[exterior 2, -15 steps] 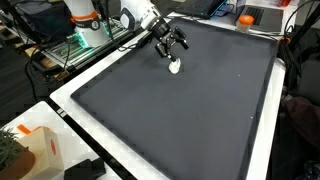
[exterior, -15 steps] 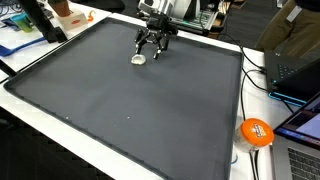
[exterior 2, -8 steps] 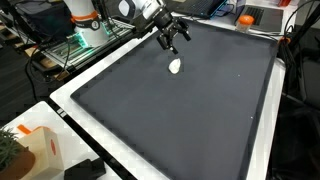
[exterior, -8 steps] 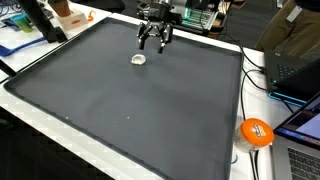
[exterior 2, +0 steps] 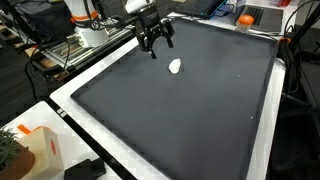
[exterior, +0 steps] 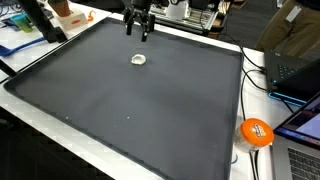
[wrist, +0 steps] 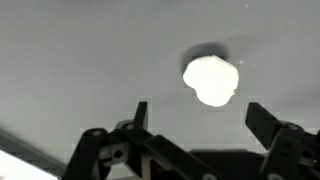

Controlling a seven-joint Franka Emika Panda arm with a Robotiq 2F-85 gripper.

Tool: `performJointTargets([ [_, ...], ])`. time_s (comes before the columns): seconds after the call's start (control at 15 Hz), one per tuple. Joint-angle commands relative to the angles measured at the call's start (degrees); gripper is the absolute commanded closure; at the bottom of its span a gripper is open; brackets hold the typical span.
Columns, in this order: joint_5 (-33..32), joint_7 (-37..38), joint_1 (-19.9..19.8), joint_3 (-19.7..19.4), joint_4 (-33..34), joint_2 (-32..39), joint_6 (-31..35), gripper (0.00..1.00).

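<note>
Next, my gripper lifts, turns and lines up, because its open fingers hang short of the white object. It should then come down over it [exterior 2: 175, 66].
A small white round object [exterior: 139, 59] [exterior 2: 175, 67] lies on the dark grey mat [exterior: 140, 110] [exterior 2: 190, 110] near its far part. My gripper [exterior: 139, 29] [exterior 2: 155, 41] hangs above the mat, raised and off to one side of the object, touching nothing. Its fingers stand wide apart and hold nothing. In the wrist view the white object [wrist: 211, 80] shows bright on the mat, ahead of the gripper [wrist: 200, 115], with the two dark fingertips [wrist: 139, 112] spread on either side below it.
A clear jar with an orange lid sits off the mat beside laptops [exterior: 295, 60] and cables. A white border [exterior 2: 90, 140] frames the mat. A box with orange marks [exterior 2: 30, 150] and clutter [exterior: 30, 30] lie beyond the mat edges.
The gripper has lifted away from the white object and moved off towards the mat's far edge, still open. The object stays where it was on the mat.
</note>
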Motion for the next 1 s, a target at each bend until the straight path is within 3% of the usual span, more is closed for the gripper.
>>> performJointTargets([
  [0.0, -2.29, -1.22, 6.2, -8.91, 2.48, 5.33, -8.15, 0.0],
  [0.2, -17.64, 8.97, 13.92, -20.66, 4.46, 5.49, -20.86, 0.0],
  [0.33, -27.66, 15.7, 17.88, -26.17, 6.51, 2.08, -29.64, 0.0],
  [0.47, -37.35, 24.21, 20.73, -29.59, 9.95, -0.74, -37.48, 0.0],
  [0.6, -45.42, 32.5, 21.88, -30.12, 14.07, -4.76, -46.3, 0.0],
  [0.67, -50.08, 37.32, 10.88, -18.53, 16.57, -6.85, -50.85, 0.0],
  [0.87, -50.51, 40.08, 2.6, -6.11, 24.02, -11.03, -65.0, 0.0],
  [0.93, -48.07, 37.81, -2.42, -2.39, 21.52, -7.46, -58.32, 0.0],
])
